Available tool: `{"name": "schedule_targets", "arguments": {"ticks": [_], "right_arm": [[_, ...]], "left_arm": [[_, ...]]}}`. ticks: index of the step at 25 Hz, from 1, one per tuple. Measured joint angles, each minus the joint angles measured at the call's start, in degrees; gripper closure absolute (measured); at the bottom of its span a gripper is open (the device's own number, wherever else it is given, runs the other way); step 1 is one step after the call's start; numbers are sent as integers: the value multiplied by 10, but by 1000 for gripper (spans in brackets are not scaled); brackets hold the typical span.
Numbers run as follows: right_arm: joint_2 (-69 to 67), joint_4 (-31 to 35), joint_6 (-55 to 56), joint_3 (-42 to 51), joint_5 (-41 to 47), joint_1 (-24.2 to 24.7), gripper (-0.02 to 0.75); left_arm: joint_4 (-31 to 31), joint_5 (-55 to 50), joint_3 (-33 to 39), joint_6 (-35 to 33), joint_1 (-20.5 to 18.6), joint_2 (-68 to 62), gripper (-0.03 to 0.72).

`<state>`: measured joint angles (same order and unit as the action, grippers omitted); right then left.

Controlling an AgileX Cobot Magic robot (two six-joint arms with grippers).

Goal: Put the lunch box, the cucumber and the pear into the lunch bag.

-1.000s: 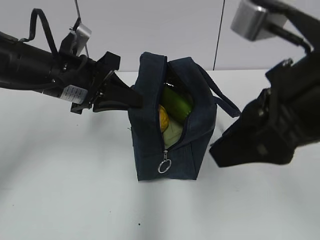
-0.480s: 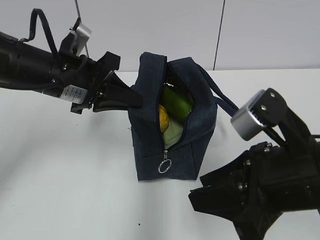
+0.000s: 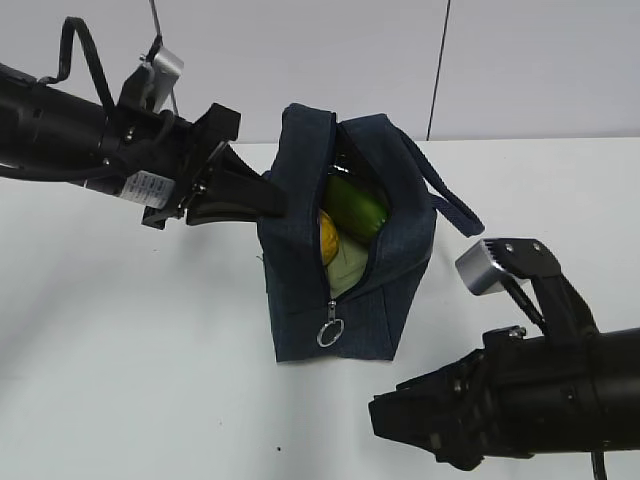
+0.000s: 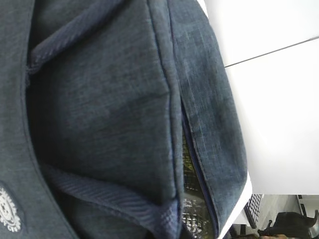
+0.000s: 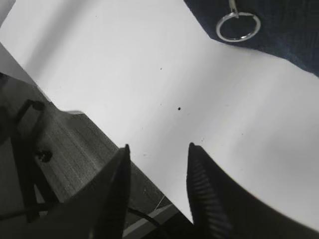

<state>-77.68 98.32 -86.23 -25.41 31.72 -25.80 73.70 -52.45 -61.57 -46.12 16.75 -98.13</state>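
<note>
The ring pull is hanging where the zipper's open edges meet [image 3: 332, 302]. The lunch bag's opening [image 3: 352, 205] will shut over the cucumber when I pull toward the lunch bag's far end.
The navy lunch bag [image 3: 300, 290] stands upright in the middle of the white table [image 3: 140, 360], zipper open at the top. Inside it show the dark green cucumber [image 3: 352, 205], the yellow pear [image 3: 326, 238] and the pale green lid of the lunch box [image 3: 347, 266]. The ring pull [image 3: 329, 334] hangs low on the front. My left gripper [image 3: 268, 197] is shut on the bag's left wall near the opening; its wrist view is filled with the bag's fabric [image 4: 109, 109]. My right gripper [image 3: 385, 420] is open and empty, low at the front right; in its wrist view [image 5: 158, 146] it hovers over the table's front edge.
The bag's loop handle [image 3: 450, 205] hangs out to the right. The ring pull [image 5: 238, 26] and the bag's bottom corner [image 5: 284, 30] show at the top of the right wrist view. The floor and a stand lie beyond the table's front edge [image 5: 65, 134].
My right arm has dropped from high on the right to low at the front right of the bag. The left arm and the bag have not moved.
</note>
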Motion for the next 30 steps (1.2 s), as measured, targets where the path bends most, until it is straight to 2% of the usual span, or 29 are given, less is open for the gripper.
{"name": "schedule_targets", "arguments": {"ticks": [6,11,19,24,30], "right_arm": [[-28,40,-148,0,-6,0,434],[-31,44,-266,-5,-59,0,434],[-93,48,-344,-58,-58,0,433],[-165,48,-372,-98,-32,0,374],[-238,48,-377,-154,-38,0,358]], "left_arm": [[-6,-4,0,0,0,0,680],[-7,-4,0,-8,0,0,680],[-6,-4,0,-16,0,0,679],[4,-4,0,-32,0,0,679],[18,-4,0,-42,0,0,679]]}}
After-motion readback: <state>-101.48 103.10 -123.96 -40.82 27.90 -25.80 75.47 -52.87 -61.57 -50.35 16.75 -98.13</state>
